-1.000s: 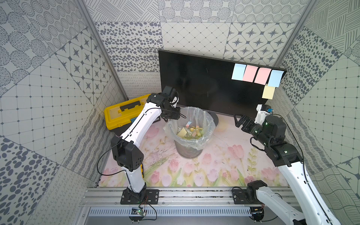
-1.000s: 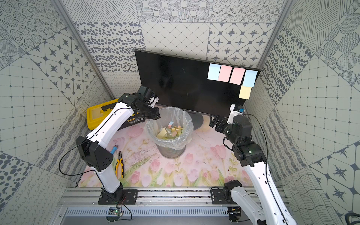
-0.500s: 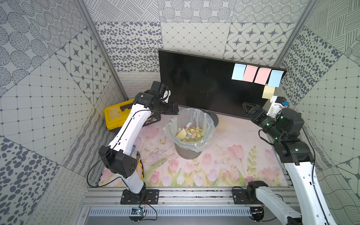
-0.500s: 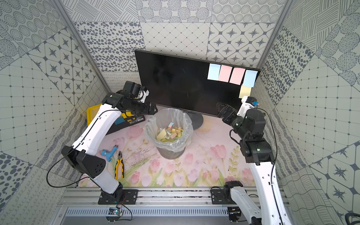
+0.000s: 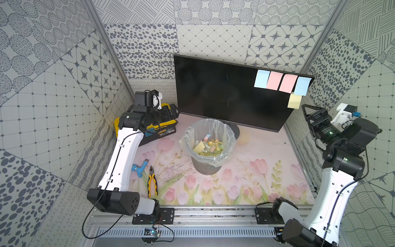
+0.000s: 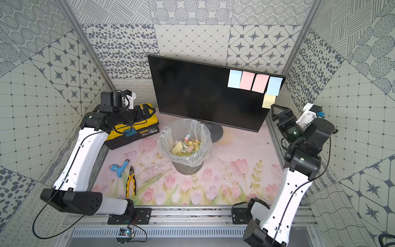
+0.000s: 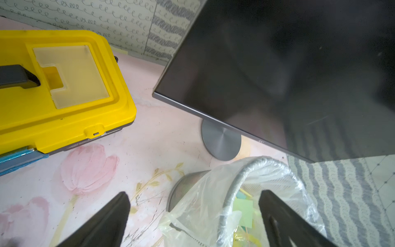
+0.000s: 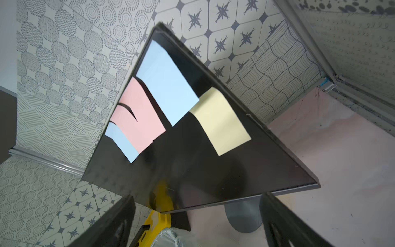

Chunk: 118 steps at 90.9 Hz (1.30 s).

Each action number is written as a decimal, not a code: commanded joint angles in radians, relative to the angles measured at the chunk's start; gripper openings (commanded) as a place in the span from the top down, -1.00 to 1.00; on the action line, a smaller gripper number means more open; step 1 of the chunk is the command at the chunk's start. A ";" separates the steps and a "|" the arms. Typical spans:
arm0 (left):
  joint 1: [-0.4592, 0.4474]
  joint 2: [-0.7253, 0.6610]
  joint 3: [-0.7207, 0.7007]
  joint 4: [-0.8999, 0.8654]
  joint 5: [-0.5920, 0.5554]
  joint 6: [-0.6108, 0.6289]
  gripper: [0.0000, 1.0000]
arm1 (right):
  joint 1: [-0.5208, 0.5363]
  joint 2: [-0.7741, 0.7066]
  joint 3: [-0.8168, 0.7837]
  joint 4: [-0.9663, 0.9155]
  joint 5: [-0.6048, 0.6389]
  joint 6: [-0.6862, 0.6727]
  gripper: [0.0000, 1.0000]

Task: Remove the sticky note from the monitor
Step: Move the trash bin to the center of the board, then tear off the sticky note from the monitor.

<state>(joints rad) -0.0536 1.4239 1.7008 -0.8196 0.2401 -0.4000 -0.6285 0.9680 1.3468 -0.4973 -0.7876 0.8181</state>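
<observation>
The sticky notes are at the monitor end far from my left gripper, so next my right gripper peels off the blue sticky note at the monitor's corner first.
The monitor stands at the back with several sticky notes at its upper right: blue and pink ones in a row, and a yellow sticky note below the rightmost blue one. My right gripper is open and empty, just right of and below the yellow note, facing the screen. My left gripper is open and empty, by the monitor's lower left corner, above the toolbox end.
A lined wire bin holding several loose notes stands in front of the monitor's round base. A yellow toolbox lies at the left. Yellow-handled pliers and a blue tool lie near the left arm.
My left gripper has opened and drawn back from the bin's rim toward the toolbox. My right gripper has risen and swung right, from low by the monitor's bottom edge up beside the yellow note.
</observation>
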 commanded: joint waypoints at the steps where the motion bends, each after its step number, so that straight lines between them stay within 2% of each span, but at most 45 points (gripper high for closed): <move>1: 0.045 -0.049 -0.070 0.233 0.099 -0.105 -0.98 | -0.037 0.021 0.025 0.116 -0.139 0.052 -0.87; 8: 0.054 -0.051 -0.073 0.263 0.107 -0.119 -0.98 | -0.066 0.039 -0.006 0.247 -0.161 0.164 -0.82; 20: 0.056 -0.049 -0.072 0.322 0.117 -0.132 -0.98 | -0.100 0.082 -0.097 0.621 -0.182 0.410 -0.75; 27: 0.055 -0.051 -0.079 0.355 0.114 -0.142 -0.98 | -0.099 0.130 -0.090 0.694 -0.226 0.470 -0.71; 42: 0.056 -0.050 -0.108 0.432 0.107 -0.162 -0.98 | -0.095 0.184 -0.060 0.709 -0.281 0.491 -0.67; 53: 0.055 -0.037 -0.106 0.447 0.116 -0.169 -0.98 | -0.063 0.230 -0.047 0.707 -0.294 0.516 -0.55; 118: 0.056 -0.038 -0.112 0.449 0.117 -0.172 -0.98 | 0.055 0.388 0.093 0.674 -0.211 0.498 0.06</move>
<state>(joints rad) -0.0093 1.3979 1.5871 -0.4221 0.3431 -0.5751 -0.5831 1.3464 1.4040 0.1383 -1.0191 1.3247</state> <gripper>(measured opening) 0.991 0.494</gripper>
